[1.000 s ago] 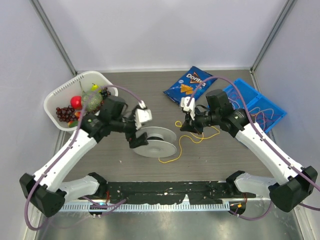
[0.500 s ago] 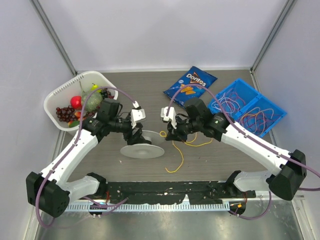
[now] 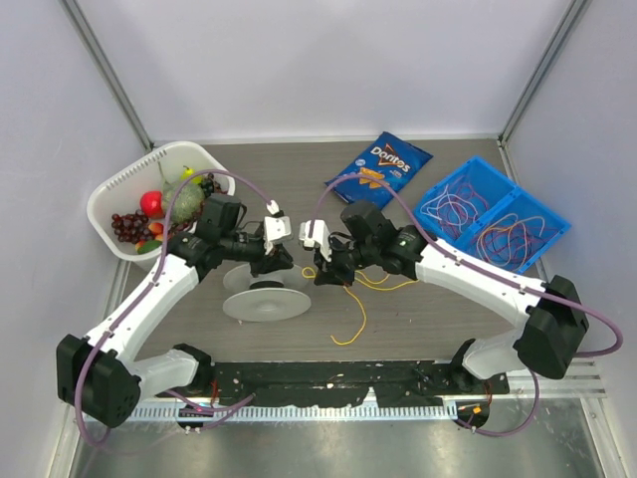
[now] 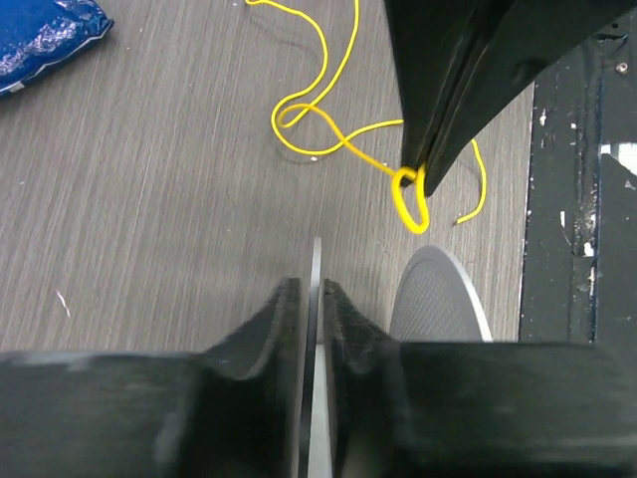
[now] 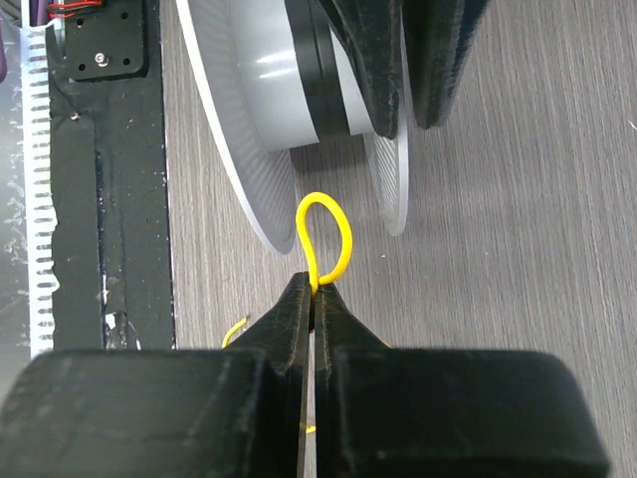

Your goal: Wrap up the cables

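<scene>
The yellow loop (image 3: 309,273) is outside the fingers of my left gripper, which is closed on the spool's edge (image 4: 317,261) alone, so next my left gripper opens and pinches the loop and the edge together.
My left gripper (image 3: 271,262) is shut on one thin flange of the translucent white spool (image 3: 261,301), which stands tilted on the table. In the left wrist view its jaws (image 4: 317,291) pinch that flange (image 4: 317,257) edge-on, and the other flange (image 4: 440,299) shows to the right. My right gripper (image 3: 320,267) is shut on the yellow cable (image 3: 358,311). A small loop (image 5: 329,235) of it sticks out past the fingertips (image 5: 314,285), just short of the spool (image 5: 249,119). The rest of the yellow cable (image 4: 328,129) trails across the table.
A blue two-part bin (image 3: 545,214) at the right holds white and purple cables (image 3: 453,209) and orange-red cables (image 3: 513,239). A Doritos bag (image 3: 378,164) lies behind the grippers. A white basket (image 3: 111,189) of fruit sits at the left. A black strip (image 3: 328,378) runs along the near edge.
My left gripper has closed onto the spool's flange and shifted the spool left. The right arm has carried the yellow cable's end leftward, up to the spool.
</scene>
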Available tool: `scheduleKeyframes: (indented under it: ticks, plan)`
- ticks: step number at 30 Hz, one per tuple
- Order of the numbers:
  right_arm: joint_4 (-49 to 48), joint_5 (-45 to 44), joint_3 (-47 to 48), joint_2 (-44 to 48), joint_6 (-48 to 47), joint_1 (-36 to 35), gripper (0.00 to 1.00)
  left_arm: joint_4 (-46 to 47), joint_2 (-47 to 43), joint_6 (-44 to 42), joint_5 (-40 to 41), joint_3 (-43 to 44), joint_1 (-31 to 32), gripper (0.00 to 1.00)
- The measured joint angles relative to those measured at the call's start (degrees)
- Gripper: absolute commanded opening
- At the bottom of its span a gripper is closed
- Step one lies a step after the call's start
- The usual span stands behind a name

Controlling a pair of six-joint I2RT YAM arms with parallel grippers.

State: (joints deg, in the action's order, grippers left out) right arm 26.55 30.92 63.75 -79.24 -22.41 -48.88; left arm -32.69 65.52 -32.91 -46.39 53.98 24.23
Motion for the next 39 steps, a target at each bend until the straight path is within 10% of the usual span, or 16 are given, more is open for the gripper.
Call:
scheduleKeyframes:
  ticks: [13, 19, 25, 39]
  plan:
    - [-4.83, -1.29, 0.0, -3.28, 1.81, -1.64, 0.01, -0.28, -1.7, -0.31, -0.61, -0.37, -0.2, 0.01]
    - [-5.27, -1.01, 0.0, -3.32, 1.84, -1.75, 0.01, 0.5, -2.91, 1.62, -0.13, -0.81, -0.52, 0.48]
    - [-5.66, -1.11, 0.63, -4.61, 1.79, -1.86, 0.01, -6.14, -3.48, 1.6, 0.37, 3.34, -6.62, 0.65]
    - [-6.38, -10.78, 6.47, -10.86, 6.32, -10.58, 0.01, -32.5, 6.47, -23.8, -5.33, 9.38, -16.5, 0.46]
